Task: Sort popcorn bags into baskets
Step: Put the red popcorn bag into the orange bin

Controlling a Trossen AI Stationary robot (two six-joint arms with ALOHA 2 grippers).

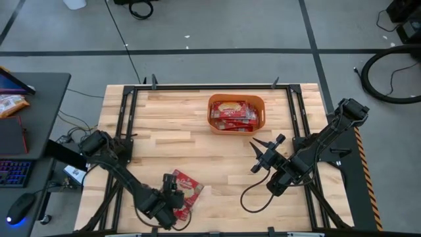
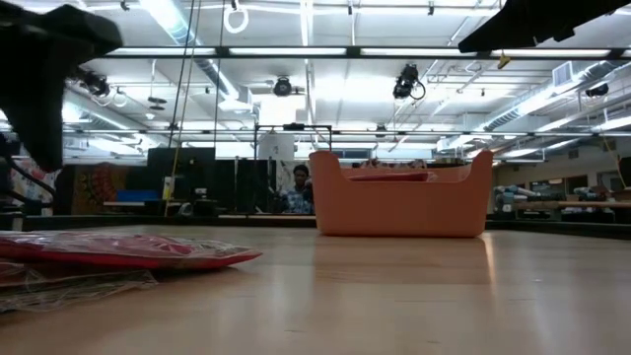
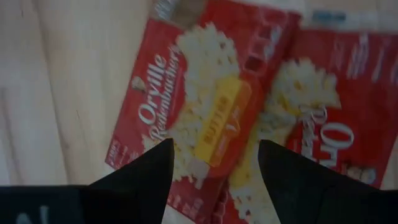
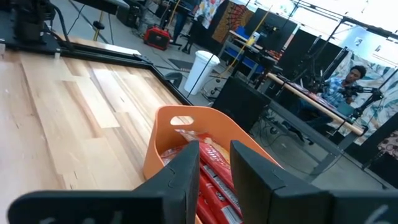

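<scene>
I should keep lowering my left gripper, since its open fingers are on either side of the upper popcorn bag's edge (image 3: 246, 143) over the lower bag. I should go on until they close on that edge (image 3: 230, 177).
Two red popcorn bags (image 1: 189, 189) lie flat and overlapping near the table's near edge; they also show in the left wrist view (image 3: 205, 106) and at the left of the low view (image 2: 128, 251). My left gripper (image 1: 172, 195) hangs open just above them, with its fingers (image 3: 214, 152) on either side of the bags' overlap and touching nothing. The orange basket (image 1: 235, 113) stands toward the far edge and holds several more red bags (image 4: 208, 171). My right gripper (image 1: 264, 150) is open and empty. It sits near the basket's (image 4: 180, 134) right side and points at it.
A black cable loops over the table (image 1: 253, 197) near the right arm. Left of the table, a desk carries a keyboard, a mouse and an orange-and-white snack bag (image 1: 10, 104). A person (image 2: 299, 187) sits in the room beyond. Bare wood (image 1: 164, 131) lies between bags and basket.
</scene>
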